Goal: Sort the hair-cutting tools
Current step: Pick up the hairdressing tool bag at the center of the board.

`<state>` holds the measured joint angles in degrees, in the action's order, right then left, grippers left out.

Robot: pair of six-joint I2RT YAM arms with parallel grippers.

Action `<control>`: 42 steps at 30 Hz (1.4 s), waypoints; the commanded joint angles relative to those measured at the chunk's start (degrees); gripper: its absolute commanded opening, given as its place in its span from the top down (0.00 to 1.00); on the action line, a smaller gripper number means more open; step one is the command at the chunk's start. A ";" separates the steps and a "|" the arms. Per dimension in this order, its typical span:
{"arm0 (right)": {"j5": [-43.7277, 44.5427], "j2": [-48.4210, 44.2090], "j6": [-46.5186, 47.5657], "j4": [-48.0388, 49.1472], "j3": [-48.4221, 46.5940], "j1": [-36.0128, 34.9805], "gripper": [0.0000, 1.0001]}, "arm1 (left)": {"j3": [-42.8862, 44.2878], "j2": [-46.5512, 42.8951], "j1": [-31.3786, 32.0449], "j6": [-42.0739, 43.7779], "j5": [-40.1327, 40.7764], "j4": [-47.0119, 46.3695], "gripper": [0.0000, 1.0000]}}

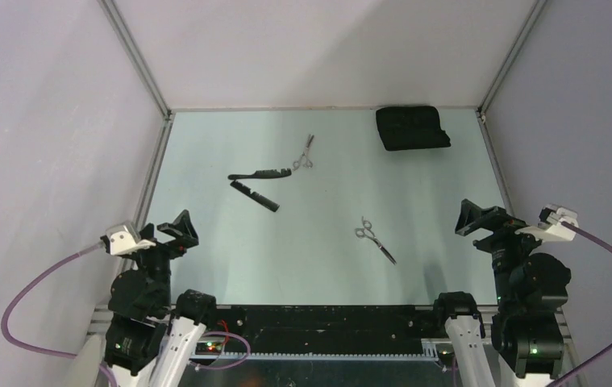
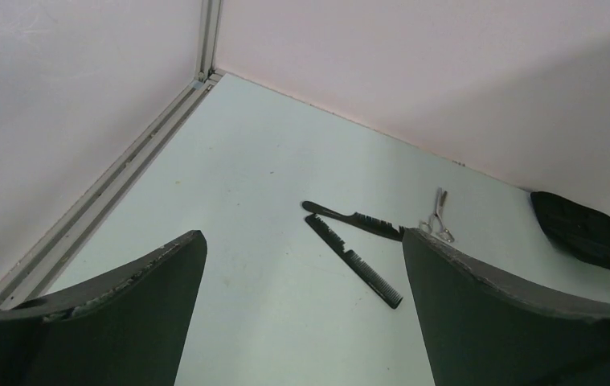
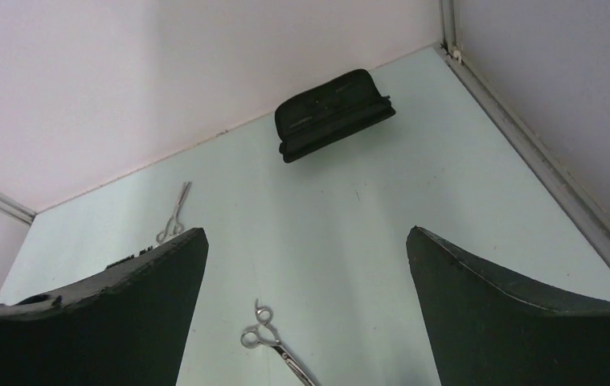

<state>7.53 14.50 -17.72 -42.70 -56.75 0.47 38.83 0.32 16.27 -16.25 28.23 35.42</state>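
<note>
I should go on moving my open right gripper toward the case's near edge [image 1: 423,147] before its fingers close there, because the black case [image 1: 409,126] is clear of the scissors and combs.
Two black combs lie near each other left of the table's middle: one with a handle [image 1: 260,173] [image 2: 352,219] and a straight one [image 1: 255,196] [image 2: 354,260]. One pair of silver scissors [image 1: 304,153] [image 2: 437,218] [image 3: 173,213] lies just right of the combs. The other pair [image 1: 375,239] [image 3: 276,344] lies nearer, at centre right. My left gripper [image 1: 175,228] [image 2: 301,281] is open and empty at the near left. My right gripper [image 1: 480,218] [image 3: 305,277] is open and empty at the near right.
A black rectangular fabric case [image 1: 412,126] [image 3: 332,112] [image 2: 587,232] lies at the far right by the back wall. Grey walls with metal rails [image 1: 155,165] close in the table on the left, back and right.
</note>
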 commanded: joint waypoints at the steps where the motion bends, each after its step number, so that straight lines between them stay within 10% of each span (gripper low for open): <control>1: 0.01 -0.48 -0.03 2.68 2.08 -0.27 0.01 | -1.12 -1.55 0.16 2.36 -1.77 -3.80 0.00; 17: -9.51 29.18 -18.70 16.00 8.68 -0.29 0.01 | -5.12 5.02 0.21 3.55 -7.84 -7.03 0.00; 42: -6.79 92.15 -53.72 64.57 -4.35 2.45 0.03 | -6.75 7.18 0.16 5.88 -9.07 -8.79 0.00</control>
<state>0.75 100.88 -66.04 10.96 -55.70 2.79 32.51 6.33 16.27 -11.88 20.21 28.36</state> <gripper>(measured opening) 0.985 0.996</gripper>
